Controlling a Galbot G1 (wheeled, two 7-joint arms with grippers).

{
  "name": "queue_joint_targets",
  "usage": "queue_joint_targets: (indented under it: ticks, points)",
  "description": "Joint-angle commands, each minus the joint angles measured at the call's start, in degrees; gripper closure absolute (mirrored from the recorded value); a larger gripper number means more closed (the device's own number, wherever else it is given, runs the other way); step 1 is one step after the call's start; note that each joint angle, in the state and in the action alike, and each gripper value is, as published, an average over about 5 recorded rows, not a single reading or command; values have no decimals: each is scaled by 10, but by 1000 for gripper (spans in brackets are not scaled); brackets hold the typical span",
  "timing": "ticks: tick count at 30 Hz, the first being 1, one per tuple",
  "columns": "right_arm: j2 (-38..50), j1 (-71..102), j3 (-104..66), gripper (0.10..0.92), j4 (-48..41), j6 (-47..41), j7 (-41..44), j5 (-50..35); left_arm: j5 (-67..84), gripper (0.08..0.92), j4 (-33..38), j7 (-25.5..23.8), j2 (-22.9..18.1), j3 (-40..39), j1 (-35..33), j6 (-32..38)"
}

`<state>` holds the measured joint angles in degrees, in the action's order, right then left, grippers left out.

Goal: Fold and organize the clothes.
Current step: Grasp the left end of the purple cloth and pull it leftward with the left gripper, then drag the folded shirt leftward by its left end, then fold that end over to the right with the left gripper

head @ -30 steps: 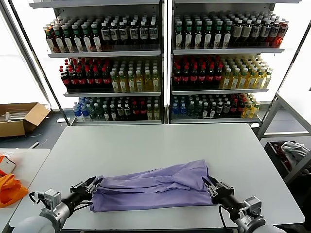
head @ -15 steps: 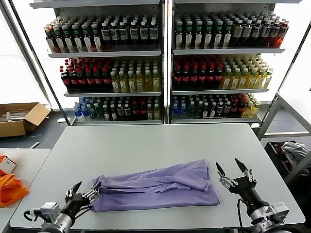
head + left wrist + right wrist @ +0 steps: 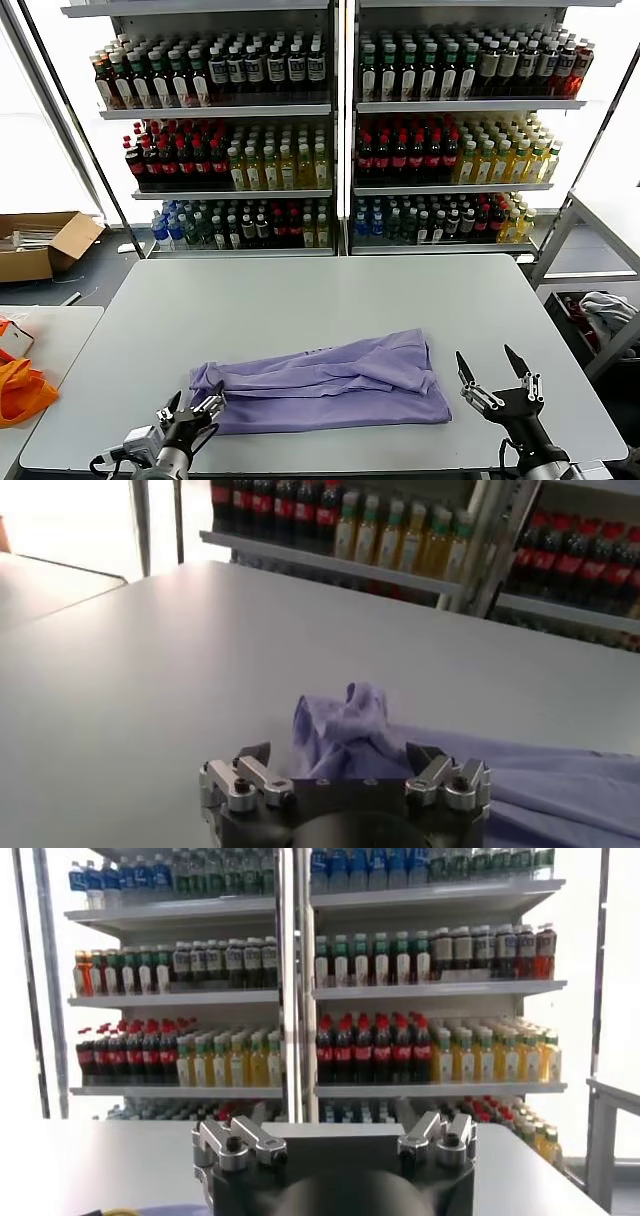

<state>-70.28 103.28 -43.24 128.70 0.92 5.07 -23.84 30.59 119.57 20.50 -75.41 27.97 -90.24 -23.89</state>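
Note:
The shirt's far end is close to my right gripper. My left gripper should grab the bunched end and pull the shirt closer before folding it over.
The clothes, one lavender T-shirt, lie folded into a long band across the near part of the grey table. My left gripper is open just off the shirt's left end, near the table's front edge. In the left wrist view that bunched end lies on the table just ahead of the open left gripper, apart from its fingers. My right gripper stands open a little to the right of the shirt's right end, holding nothing. In the right wrist view the right gripper faces the shelves, and a sliver of the shirt shows at the bottom left.
Shelves of bottles stand behind the table. Bright orange fabric lies on a side table at the left, with a cardboard box on the floor beyond. A white-grey cloth sits in a rack at the right.
Both grippers have let go of the shirt's ends and opened wide. The left has drawn back toward the front edge; the right has moved off to the right.

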Motion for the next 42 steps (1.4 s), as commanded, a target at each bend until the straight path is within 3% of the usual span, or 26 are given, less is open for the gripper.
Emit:
queue_joint_targets:
  ticks: [1, 6, 13, 23, 26, 30, 36, 39, 42]
  points:
    - [-5, 20, -3, 203, 3, 25, 0, 0, -10, 178, -26, 53, -31, -48, 19, -3]
    - [-1, 7, 2, 203, 2, 20, 1, -5, -24, 221, -27, 52, -31, -52, 8, -1]
    - [2, -7, 8, 203, -4, 15, 0, -6, -59, 421, -32, 29, -27, -54, 2, 33]
    - [12, -9, 3, 203, -5, 13, -1, -17, -107, 690, -57, -56, 16, 4, 15, 112]
    - [14, -9, 1, 203, -4, 12, -2, -21, -89, 776, -59, -103, 50, 69, 41, 115]
    - [16, -11, 1, 203, -3, 12, -2, -22, -76, 873, -96, -169, 127, 182, 75, 119]
    - [16, -9, 2, 203, -3, 13, -2, -23, -100, 887, -229, -303, 255, 311, 112, 141]
    - [15, -6, 3, 203, 0, 13, -2, -23, -104, 887, -266, -328, 290, 326, 126, 148]
    - [14, -4, 3, 203, 4, 13, -2, -21, -90, 887, -239, -327, 301, 314, 123, 144]
